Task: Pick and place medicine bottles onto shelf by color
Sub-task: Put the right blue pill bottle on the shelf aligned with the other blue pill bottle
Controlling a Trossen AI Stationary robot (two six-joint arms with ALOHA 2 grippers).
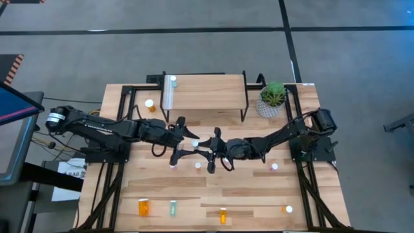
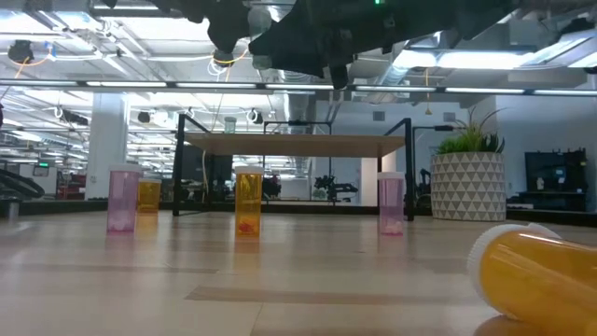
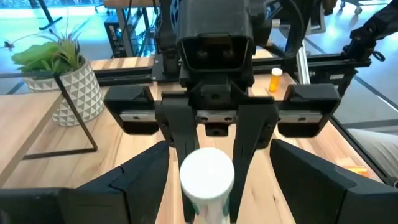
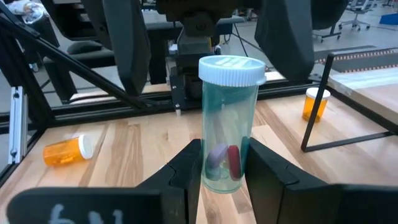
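Note:
The pale green bottle in my right gripper goes at the shelf end [image 1: 173,83] on my left gripper's side, so my left gripper should first take hold of its upper part [image 4: 231,93].
A pale green medicine bottle [image 4: 227,124] with a white cap [image 3: 207,175] stands upright in the air over the table's middle, and my right gripper [image 4: 224,177] is shut on it. My left gripper [image 1: 189,138] faces it from the table's left, open. Its two fingers [image 4: 127,46] stand on either side of the bottle's upper part, and a gap shows on each side. The shelf [image 1: 207,92] stands at the far edge and carries a pale bottle [image 1: 170,92] standing on its left end. My right gripper pinches the lower part of the bottle's body [image 4: 217,163] between its two fingers [image 4: 186,171]. They come nearly level from the table's right. The bottle stays upright with its cap up, lifted clear of the table.
Loose bottles stand or lie on the table: an orange one [image 1: 150,103] left of the shelf, two [image 1: 173,165] [image 1: 198,166] under the grippers, a pink one [image 1: 274,167], and several along the near edge [image 1: 143,207]. A potted plant [image 1: 273,98] stands right of the shelf.

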